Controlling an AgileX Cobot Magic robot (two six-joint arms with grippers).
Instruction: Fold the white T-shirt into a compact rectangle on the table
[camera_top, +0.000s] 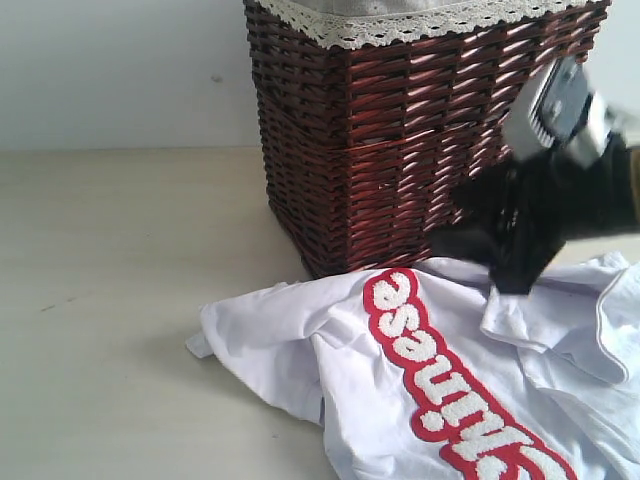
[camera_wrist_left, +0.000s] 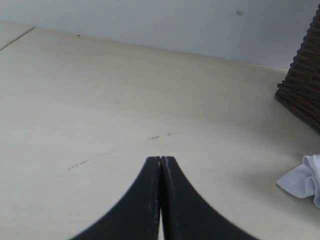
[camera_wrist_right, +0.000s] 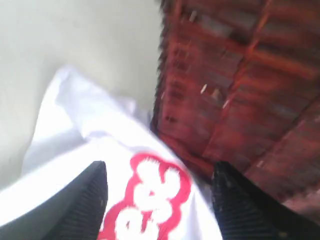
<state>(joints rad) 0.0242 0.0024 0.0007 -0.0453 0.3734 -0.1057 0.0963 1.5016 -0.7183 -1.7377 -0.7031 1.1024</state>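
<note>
My gripper will make the white T-shirt's bunched side (camera_top: 582, 352) open out flatter when I pull it outward, because loose folds (camera_top: 522, 322) double back next to the red lettering.
The white T-shirt (camera_top: 400, 380) lies crumpled on the pale table (camera_top: 120, 300) in front of the basket, its red band of white lettering (camera_top: 440, 385) running diagonally. My right gripper (camera_top: 505, 265) hangs open just above the shirt's back edge, close to the basket; between its fingers the red lettering (camera_wrist_right: 150, 195) shows below. My left gripper (camera_wrist_left: 161, 159) is shut with nothing in it, over bare table (camera_wrist_left: 100, 100); a corner of the T-shirt (camera_wrist_left: 302, 180) lies off to one side. The left gripper is outside the exterior view.
A tall dark brown wicker basket (camera_top: 400, 130) with a lace-trimmed liner stands right behind the shirt, close to the right arm. It fills much of the right wrist view as the basket (camera_wrist_right: 240, 85), and its base corner (camera_wrist_left: 302, 95) shows in the left wrist view.
</note>
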